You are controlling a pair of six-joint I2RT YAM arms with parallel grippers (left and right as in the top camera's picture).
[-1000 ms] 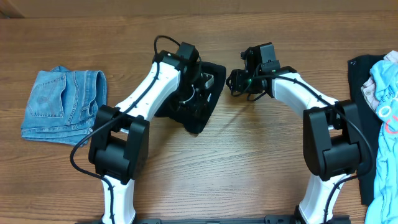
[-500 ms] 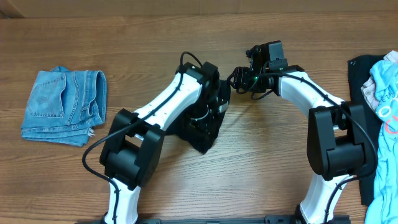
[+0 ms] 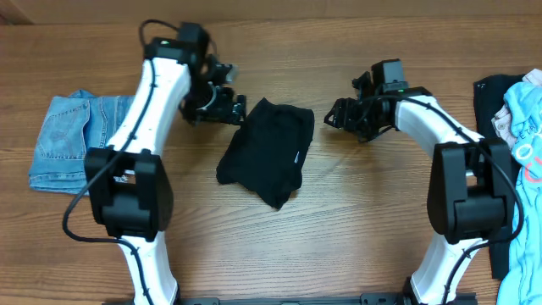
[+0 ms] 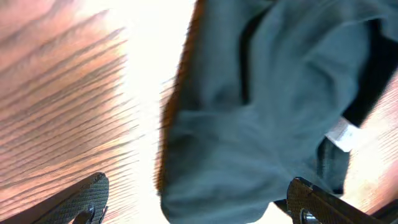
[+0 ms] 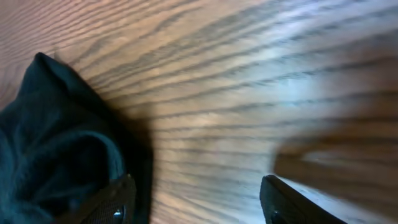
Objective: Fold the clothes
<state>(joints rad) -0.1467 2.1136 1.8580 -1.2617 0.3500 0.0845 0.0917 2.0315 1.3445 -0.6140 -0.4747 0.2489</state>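
My left gripper is at loosely layered cloth with soft creases (image 4: 247,59) through it, so the black garment (image 4: 249,149) will gather there and hang in drooping folds when I lift.
A plain black garment (image 3: 267,152) lies bunched in a rough fold at the table's middle, its small white label (image 3: 298,155) on the right side. My left gripper (image 3: 230,110) hovers just off its upper left corner, open and empty. In the left wrist view the black garment (image 4: 267,106) and label (image 4: 344,134) fill the frame ahead of the left gripper (image 4: 199,205), whose fingertips (image 4: 87,196) stand wide apart. My right gripper (image 3: 337,114) is to the garment's right, open. The right wrist view has the garment's edge (image 5: 50,143) beside the left finger and bare wood between the right gripper's (image 5: 199,199) jaws.
Folded blue jeans (image 3: 85,140) lie at the left of the wooden table (image 3: 356,220). At the right edge sits a pile with another black piece (image 3: 489,106) and a pale-blue printed one (image 3: 525,127) on top.
My left gripper let go of the black garment, opened wide and swung up and to the left off it. The right gripper drew back to the right and opened further.
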